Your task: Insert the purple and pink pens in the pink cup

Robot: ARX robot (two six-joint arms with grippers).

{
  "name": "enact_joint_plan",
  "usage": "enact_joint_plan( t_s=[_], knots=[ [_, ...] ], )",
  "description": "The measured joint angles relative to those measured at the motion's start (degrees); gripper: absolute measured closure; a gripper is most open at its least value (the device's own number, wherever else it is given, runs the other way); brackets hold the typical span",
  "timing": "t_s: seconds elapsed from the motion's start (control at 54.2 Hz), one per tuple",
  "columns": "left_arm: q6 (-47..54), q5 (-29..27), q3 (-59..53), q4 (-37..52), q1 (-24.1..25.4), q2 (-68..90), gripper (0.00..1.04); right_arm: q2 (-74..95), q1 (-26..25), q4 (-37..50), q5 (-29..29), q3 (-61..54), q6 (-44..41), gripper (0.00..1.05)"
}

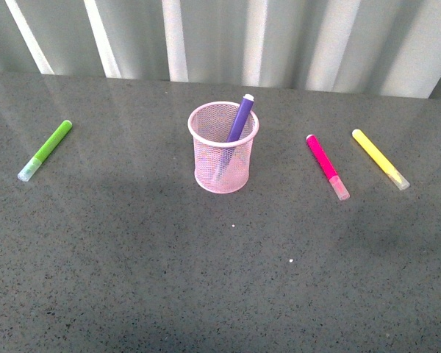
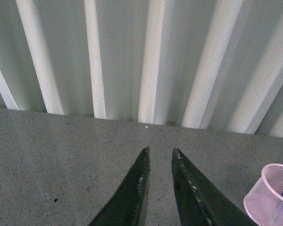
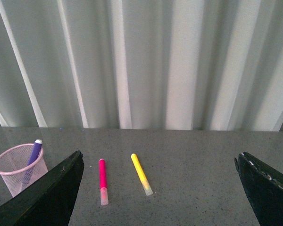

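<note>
The purple pen's end [image 3: 38,142] sticks up above the pink cup's rim, so the pink pen [image 3: 103,181] will lean and stick out as well when I put it in.
The pink cup [image 1: 223,149] stands upright at the table's middle, with the purple pen [image 1: 241,117] leaning inside it, its end poking above the rim. To the cup's right the pink pen [image 1: 327,166] lies flat on the table. In the right wrist view the cup [image 3: 16,167], purple pen [image 3: 35,151] and pink pen [image 3: 103,180] all show; my right gripper [image 3: 159,158] is open, wide apart, holding nothing, well short of the pink pen. My left gripper [image 2: 161,150] is nearly shut and empty above bare table, the cup [image 2: 271,194] off to one side. Neither arm appears in the front view.
A lime-green marker [image 1: 45,150] lies at the far left. A yellow marker [image 1: 380,158] lies right of the pink pen, also seen from the right wrist [image 3: 141,173]. A ribbed pale wall [image 1: 220,37] closes the table's far edge.
</note>
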Motion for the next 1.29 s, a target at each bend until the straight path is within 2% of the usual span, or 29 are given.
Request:
enact_joint_plan(
  t_s=[0.092, 0.387, 0.424, 0.498, 0.609, 0.793, 0.83, 0.867, 0.959, 1.033, 1.07, 1.144, 1.217, 1.291],
  knots=[
    [0.13, -1.64, -2.03, -0.83, -1.31, -2.95, 1.01, 0.0, 0.0, 0.0, -0.02, 0.0, 0.0, 0.07],
    [0.63, -6.12, -8.17, -7.41, -5.95, -15.43, 1.01, 0.0, 0.0, 0.0, -0.02, 0.0, 0.0, 0.07],
    [0.63, -9.86, -8.74, -8.81, -8.31, -17.29, 1.01, 0.0, 0.0, 0.0, -0.02, 0.0, 0.0, 0.07],
    [0.66, -10.75, -9.66, -11.23, -10.73, -20.9, 1.01, 0.0, 0.0, 0.0, -0.02, 0.0, 0.0, 0.07],
    [0.68, -10.86, -11.47, -10.29, -11.21, -22.69, 1.01, -0.02, 0.0, 0.0, -0.02, 0.0, 0.0, 0.07],
    [0.68, -10.99, -11.5, -17.75, -11.21, -30.8, 1.01, 0.0, 0.0, 0.0, -0.02, 0.0, 0.0, 0.07],
    [0.68, -10.97, -11.5, -19.19, -11.21, -32.37, 1.01, 0.94, 0.15, 1.07, 1.7, 0.04, 0.46, 0.07],
    [0.66, -10.99, -11.52, -20.72, -11.21, -33.73, 1.01, 5.75, -1.03, 6.95, 1.64, 0.44, 1.14, 0.07],
    [0.68, -10.97, -11.52, -23.56, -11.21, -36.92, 1.01, 27.8, -7.56, 26.97, -2.27, 6.82, 2.82, 0.07],
    [0.68, -10.95, -11.52, -25.35, -11.21, -38.56, 1.01, 41.94, -9.94, 36.09, -2.16, 13.18, 4.46, 0.07],
    [0.68, -10.97, -11.52, -26.27, -11.21, -39.54, 1.01, 47.82, -10.62, 37.66, -2.54, 16.39, 5.35, 0.07],
    [0.68, -10.97, -11.52, -28.41, -11.21, -41.75, 1.01, 66.66, -11.23, 35.82, -1.62, 27.82, 7.61, 0.07],
    [0.68, -10.97, -11.52, -30.34, -11.21, -43.71, 1.01, 85.61, -10.78, 27.26, 0.24, 40.41, 9.44, 0.07],
    [0.68, -10.97, -11.52, -31.93, -11.21, -45.24, 1.01, 96.19, -9.73, 20.04, 0.72, 49.2, 10.08, 0.07]
  ],
)
